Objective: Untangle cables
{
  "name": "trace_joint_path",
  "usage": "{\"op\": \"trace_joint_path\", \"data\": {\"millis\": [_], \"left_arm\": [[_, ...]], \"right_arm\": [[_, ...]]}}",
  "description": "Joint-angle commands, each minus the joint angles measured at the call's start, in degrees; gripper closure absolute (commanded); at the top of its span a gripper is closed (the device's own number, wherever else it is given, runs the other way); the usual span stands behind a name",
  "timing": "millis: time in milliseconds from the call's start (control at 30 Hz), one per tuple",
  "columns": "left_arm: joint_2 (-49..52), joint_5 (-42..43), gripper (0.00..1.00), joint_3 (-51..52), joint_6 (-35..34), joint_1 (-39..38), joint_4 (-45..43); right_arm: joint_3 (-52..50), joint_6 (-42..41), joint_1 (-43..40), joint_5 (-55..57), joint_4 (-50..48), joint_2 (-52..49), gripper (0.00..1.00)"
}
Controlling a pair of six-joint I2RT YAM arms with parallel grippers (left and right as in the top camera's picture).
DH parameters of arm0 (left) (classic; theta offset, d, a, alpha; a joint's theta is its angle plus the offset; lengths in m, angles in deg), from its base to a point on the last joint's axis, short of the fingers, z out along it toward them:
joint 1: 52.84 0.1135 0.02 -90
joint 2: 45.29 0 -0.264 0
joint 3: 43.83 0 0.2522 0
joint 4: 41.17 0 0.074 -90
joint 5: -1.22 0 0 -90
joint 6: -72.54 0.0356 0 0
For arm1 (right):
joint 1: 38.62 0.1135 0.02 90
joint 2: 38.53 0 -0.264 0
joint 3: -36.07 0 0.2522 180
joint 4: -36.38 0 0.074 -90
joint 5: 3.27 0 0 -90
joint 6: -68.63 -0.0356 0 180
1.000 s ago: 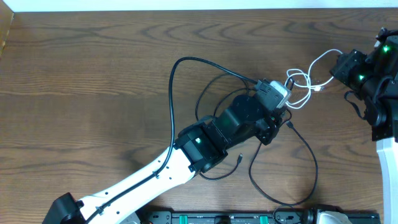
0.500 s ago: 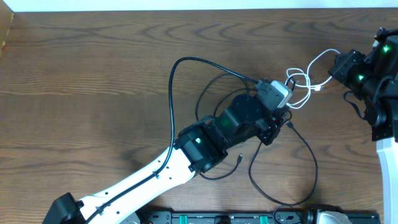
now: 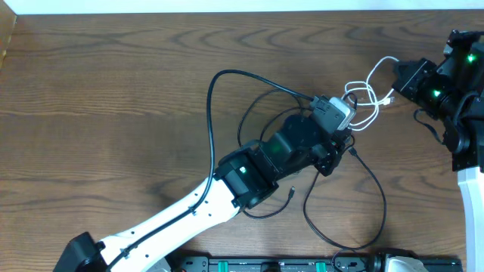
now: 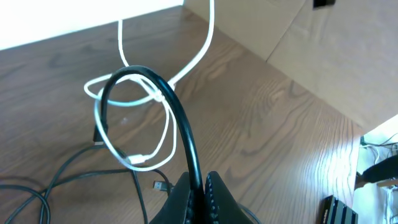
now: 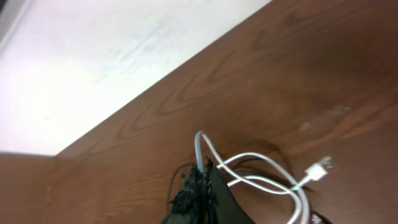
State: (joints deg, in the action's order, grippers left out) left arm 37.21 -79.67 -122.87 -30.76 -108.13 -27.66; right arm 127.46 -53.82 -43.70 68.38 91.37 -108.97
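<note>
The black cable's end (image 4: 100,132) is hooked through the white cable's loops (image 4: 107,93), so the robot's left gripper should pull it back out while the right gripper pulls the white cable away.
The long black cable (image 3: 209,121) loops over the middle of the wooden table. My left gripper (image 3: 342,143) is shut on it; in the left wrist view the black cable (image 4: 186,137) arches up out of the closed fingers of the left gripper (image 4: 203,183) and passes through the loops of the white cable (image 4: 205,43). A small black plug (image 4: 160,185) lies beside the fingers. My right gripper (image 3: 399,75) at the right is shut on the white cable (image 3: 370,78); in the right wrist view the gripper (image 5: 202,174) pinches the cord (image 5: 200,146), and the cord's white plug (image 5: 318,168) hangs loose.
A black rail (image 3: 287,264) runs along the table's front edge. The table's far edge meets a white surface (image 3: 227,6). More black cable trails toward the front right (image 3: 382,204). A cardboard box (image 4: 298,31) shows beyond the table in the left wrist view.
My right gripper has moved a little left and toward the far edge with the white cable, and the white loops have shifted. The left arm has not moved.
</note>
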Motion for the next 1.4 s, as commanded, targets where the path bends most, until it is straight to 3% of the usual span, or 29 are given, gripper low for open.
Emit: {"op": "trace_joint_path", "data": {"millis": [0, 467, 600, 800, 967, 1167, 1267, 1367], "left_arm": [[1.8, 0.8, 0.92, 0.3, -1.1, 0.0, -0.2], [2.2, 1.5, 0.92, 0.3, -2.9, -0.2, -1.5], [2.2, 7.0, 0.92, 0.3, -4.0, -0.2, -5.1], [2.2, 7.8, 0.92, 0.3, -6.6, -0.2, -5.9], [2.2, 19.9, 0.92, 0.3, -9.5, -0.2, -10.1], [2.1, 11.8, 0.92, 0.3, -7.8, 0.0, -4.3], [1.6, 14.7, 0.92, 0.3, -10.1, 0.0, -5.3], [0.2, 13.3, 0.93, 0.3, -7.5, 0.3, -5.4]], "right_arm": [[1.0, -0.3, -0.1, -4.3, -0.3, -0.1, 0.99], [1.0, -2.4, 0.0, -12.9, -1.6, -0.1, 0.99], [1.0, -2.4, 0.8, -10.5, -1.6, -0.1, 0.99], [1.0, -2.2, 1.0, -5.4, -1.6, -0.6, 0.99], [1.0, -2.2, 1.0, -4.9, -1.6, -2.7, 0.99], [1.0, -2.0, 1.0, -3.5, -1.6, -5.6, 0.99], [1.0, -0.9, 1.0, -1.0, -1.5, -6.3, 0.99], [1.0, -0.4, 1.0, 1.5, -1.4, -6.3, 0.99]]}}
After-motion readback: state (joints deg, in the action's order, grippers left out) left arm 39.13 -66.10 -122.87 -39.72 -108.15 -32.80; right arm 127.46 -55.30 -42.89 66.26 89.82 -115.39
